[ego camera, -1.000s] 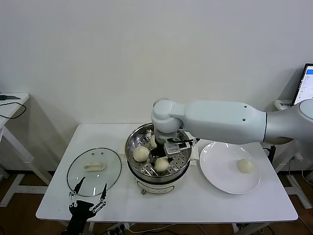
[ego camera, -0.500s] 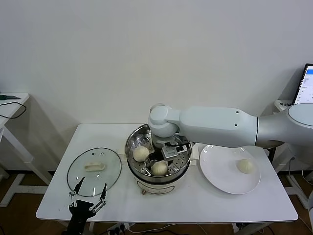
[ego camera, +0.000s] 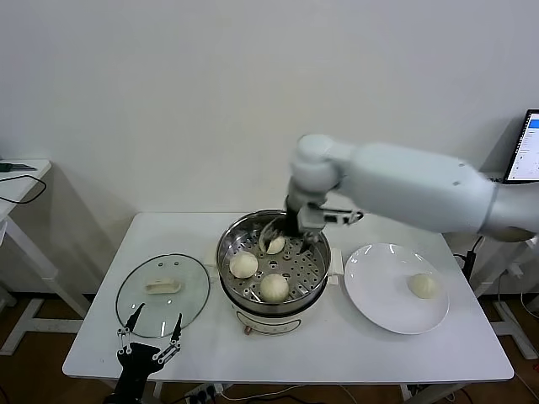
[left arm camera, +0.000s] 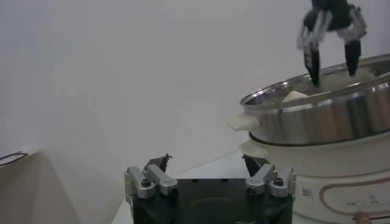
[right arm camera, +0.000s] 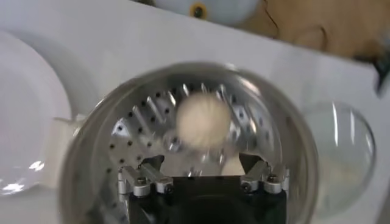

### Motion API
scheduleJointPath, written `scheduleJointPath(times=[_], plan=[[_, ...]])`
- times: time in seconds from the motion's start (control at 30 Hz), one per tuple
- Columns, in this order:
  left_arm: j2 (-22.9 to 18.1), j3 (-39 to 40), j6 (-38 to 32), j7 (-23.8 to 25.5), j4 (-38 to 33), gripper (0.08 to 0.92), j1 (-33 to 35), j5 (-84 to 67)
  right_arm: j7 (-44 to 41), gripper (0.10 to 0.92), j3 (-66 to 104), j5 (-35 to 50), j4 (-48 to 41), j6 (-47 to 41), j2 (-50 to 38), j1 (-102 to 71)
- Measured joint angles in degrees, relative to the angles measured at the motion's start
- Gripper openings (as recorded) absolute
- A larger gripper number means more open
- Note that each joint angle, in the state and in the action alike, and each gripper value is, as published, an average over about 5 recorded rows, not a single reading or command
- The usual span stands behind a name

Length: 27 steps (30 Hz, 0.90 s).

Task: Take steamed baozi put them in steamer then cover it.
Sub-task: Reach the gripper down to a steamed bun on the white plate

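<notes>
The baozi on the white plate [ego camera: 424, 285] should hold its shape when the robot lifts it, because the baozi in the steamer [ego camera: 274, 288] are round and free of dents.
The steamer [ego camera: 221, 252] stands mid-table, a shiny steel pot on a cream base. Three cream-white baozi lie on its perforated tray: one at the left [ego camera: 243, 264], one at the front [ego camera: 274, 287], one at the back [ego camera: 274, 245]. Another baozi [ego camera: 423, 285] rests on the white plate [ego camera: 379, 290]. My right gripper [ego camera: 290, 230] hangs open and empty above the steamer's far side; its wrist view looks down on a baozi [right arm camera: 204, 120] in the steamer [right arm camera: 292, 140]. The glass cover [ego camera: 162, 290] lies flat to the steamer's left. My left gripper [ego camera: 152, 334] waits open near the table's front edge.
In the left wrist view, the left gripper [left arm camera: 206, 161] faces the steamer's side [left arm camera: 323, 115], with the right gripper [left arm camera: 332, 42] above its rim. A laptop screen [ego camera: 529, 143] shows at the far right. A side table [ego camera: 21, 181] stands at the left.
My right gripper has opened, left a baozi at the front of the tray, and risen up and back over the steamer's far side. The left arm has not moved.
</notes>
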Motion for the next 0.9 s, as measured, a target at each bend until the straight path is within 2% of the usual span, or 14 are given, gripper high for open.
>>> scheduleJointPath(times=[0.2, 0.4, 0.9], plan=[[0.04, 0.30, 0.02, 0.00, -0.22, 0.823, 0.14, 0.05, -2.30, 0.823, 1.03, 6.23, -9.12, -11.07, -6.43, -0.46], [0.01, 0.21, 0.02, -0.01, -0.24, 0.823, 0.30, 0.11, -2.94, 0.823, 1.03, 9.17, -17.11, -18.13, -11.75, -3.38], [-0.40, -0.36, 0.07, -0.08, -0.43, 0.823, 1.14, 0.18, -1.85, 0.823, 5.83, 6.87, -27.50, -24.38, -17.66, -16.97]])
